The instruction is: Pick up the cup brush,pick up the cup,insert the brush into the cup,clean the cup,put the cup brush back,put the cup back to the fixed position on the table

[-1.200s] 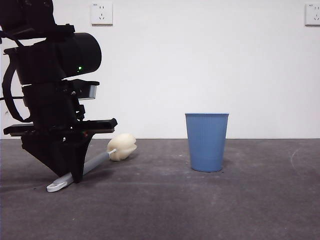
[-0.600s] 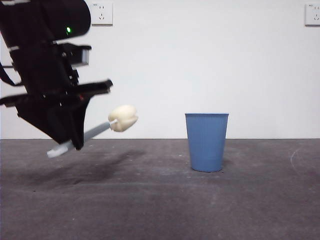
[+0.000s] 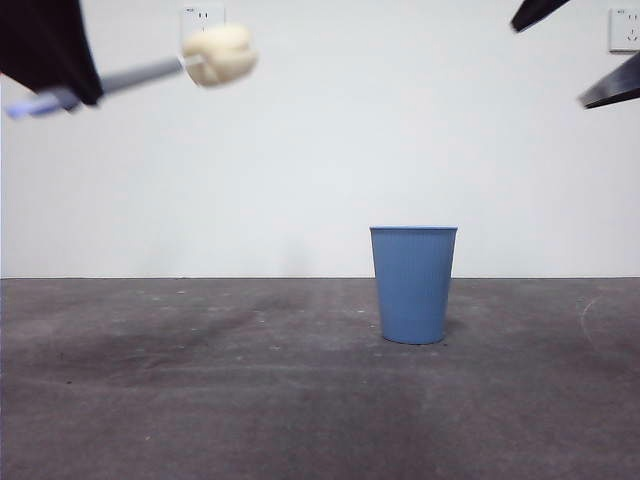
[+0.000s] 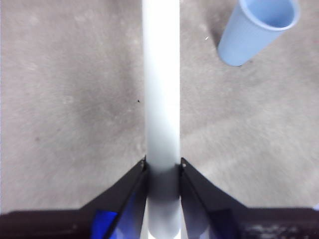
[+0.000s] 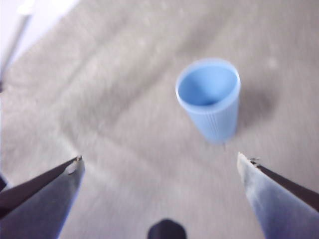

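Observation:
Only the smooth blue side (image 5: 207, 87) can be seen inside the cup's opening (image 3: 414, 286), so the robot should expect the cup to be empty when it tips the cup sideways.
The cup brush (image 3: 150, 70) hangs high in the air at the top left of the front view, its cream sponge head (image 3: 220, 54) pointing right. My left gripper (image 4: 163, 167) is shut on its grey handle (image 4: 160, 89). The blue ribbed cup (image 3: 413, 283) stands upright on the table (image 3: 200, 400), right of centre. It also shows in the left wrist view as the cup (image 4: 256, 30). My right gripper (image 5: 158, 162) hovers open above the cup (image 5: 209, 97), and its black jaws show at the top right corner of the front view.
A white wall with two sockets (image 3: 203, 20) closes off the far edge of the table. Faint pale scuffs mark the dark surface.
The left gripper has lifted the cup brush from table height to the top of the front view. The right gripper's jaws have come into view at the top right.

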Motion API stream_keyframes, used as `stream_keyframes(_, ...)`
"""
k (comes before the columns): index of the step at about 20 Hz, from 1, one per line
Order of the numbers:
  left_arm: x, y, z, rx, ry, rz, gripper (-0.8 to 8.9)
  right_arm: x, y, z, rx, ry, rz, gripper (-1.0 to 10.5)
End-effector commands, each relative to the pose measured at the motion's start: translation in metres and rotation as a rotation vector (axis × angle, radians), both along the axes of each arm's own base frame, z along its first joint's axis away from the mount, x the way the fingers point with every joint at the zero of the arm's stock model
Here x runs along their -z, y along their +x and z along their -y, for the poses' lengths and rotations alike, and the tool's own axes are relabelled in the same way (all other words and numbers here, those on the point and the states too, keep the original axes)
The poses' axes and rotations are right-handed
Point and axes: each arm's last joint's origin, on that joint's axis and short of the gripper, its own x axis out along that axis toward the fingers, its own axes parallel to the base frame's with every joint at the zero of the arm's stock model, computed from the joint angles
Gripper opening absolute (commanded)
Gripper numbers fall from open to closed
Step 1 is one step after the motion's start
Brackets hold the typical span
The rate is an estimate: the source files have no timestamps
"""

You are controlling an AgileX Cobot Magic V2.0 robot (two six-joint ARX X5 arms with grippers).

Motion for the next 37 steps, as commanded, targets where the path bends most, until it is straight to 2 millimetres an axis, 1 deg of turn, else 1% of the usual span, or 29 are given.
stream_keyframes(1, -0.004, -0.016, -0.008, 0.02, 0.014, 0.011, -0.09, 0.028, 0.005, -0.005, 0.009, 0.018, -0.008, 5.9)
stream_keyframes(3, -0.007, -0.026, -0.014, 0.027, 0.025, 0.008, -0.09, 0.051, 0.007, -0.008, 0.039, -0.004, 0.021, 5.9)
stream_keyframes(6, -0.009, -0.033, -0.018, 0.029, 0.023, 0.016, -0.09, 0.078, 0.013, -0.014, 0.065, -0.019, 0.048, 5.9)
stream_keyframes(7, -0.01, -0.035, -0.019, 0.03, 0.023, 0.016, -0.09, 0.086, 0.017, -0.017, 0.057, -0.02, 0.048, 5.9)
stream_keyframes(10, -0.009, -0.036, -0.019, 0.033, 0.031, 0.007, -0.09, 0.107, 0.035, -0.029, 0.041, -0.028, 0.047, 5.9)
stream_keyframes(14, -0.009, -0.037, -0.02, 0.033, 0.031, 0.008, -0.09, 0.14, 0.058, -0.046, 0.028, -0.042, 0.054, 5.9)
stream_keyframes(17, -0.008, -0.038, -0.02, 0.035, 0.039, -0.007, -0.09, 0.16, 0.07, -0.056, 0.036, -0.029, 0.089, 5.9)
stream_keyframes(20, -0.007, -0.039, -0.021, 0.04, 0.051, -0.019, -0.09, 0.177, 0.076, -0.063, 0.048, -0.026, 0.125, 5.9)
stream_keyframes(23, -0.007, -0.039, -0.021, 0.041, 0.052, -0.023, -0.09, 0.189, 0.082, -0.067, 0.066, -0.011, 0.168, 5.9)
stream_keyframes(26, -0.007, -0.039, -0.021, 0.041, 0.052, -0.023, -0.09, 0.199, 0.093, -0.071, 0.089, -0.002, 0.175, 5.9)
stream_keyframes(28, -0.006, -0.04, -0.021, 0.042, 0.055, -0.029, -0.09, 0.202, 0.103, -0.075, 0.089, 0.001, 0.183, 5.9)
stream_keyframes(32, -0.005, -0.041, -0.022, 0.041, 0.064, -0.045, -0.09, 0.198, 0.119, -0.082, 0.111, 0.003, 0.213, 5.8)
stream_keyframes(37, -0.005, -0.041, -0.022, 0.041, 0.066, -0.048, -0.09, 0.197, 0.121, -0.083, 0.113, 0.001, 0.226, 2.3)
